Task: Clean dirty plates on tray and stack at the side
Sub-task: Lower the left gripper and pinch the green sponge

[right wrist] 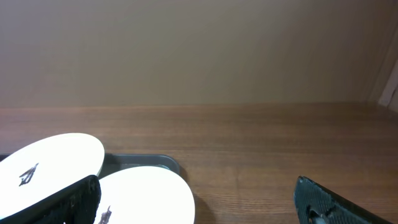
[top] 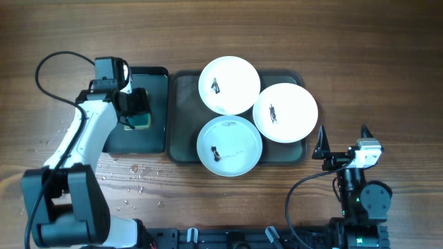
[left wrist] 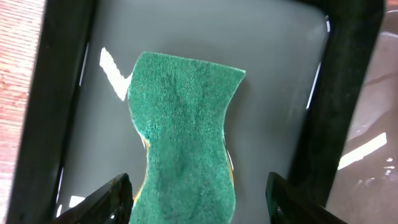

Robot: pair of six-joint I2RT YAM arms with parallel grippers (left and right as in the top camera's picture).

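My left gripper keeps going down, as the green sponge's narrow width (left wrist: 185, 150) lies free between its open fingers, until they are on either side of its middle, and then close.
Three round white plates lie on the brown-grey tray (top: 181, 114): one at the back (top: 229, 84), one at the right (top: 285, 112), one at the front (top: 229, 146). Each bears a small dark smudge. My left gripper (top: 135, 104) hangs open over a green sponge (left wrist: 183, 124) that lies in the black tray (top: 156, 90). In the left wrist view the left gripper (left wrist: 198, 180) straddles the sponge's near end; the left finger is close beside it and the right finger stands well apart. My right gripper (top: 342, 138) rests open to the right of the tray, with nothing between its fingers.
Water droplets (top: 131, 173) speckle the wood in front of the black tray. The right wrist view takes in two plates (right wrist: 56, 155) (right wrist: 146, 193), a corner of the tray (right wrist: 168, 163) and bare wooden table (right wrist: 267, 143) ahead of the right gripper (right wrist: 198, 186).
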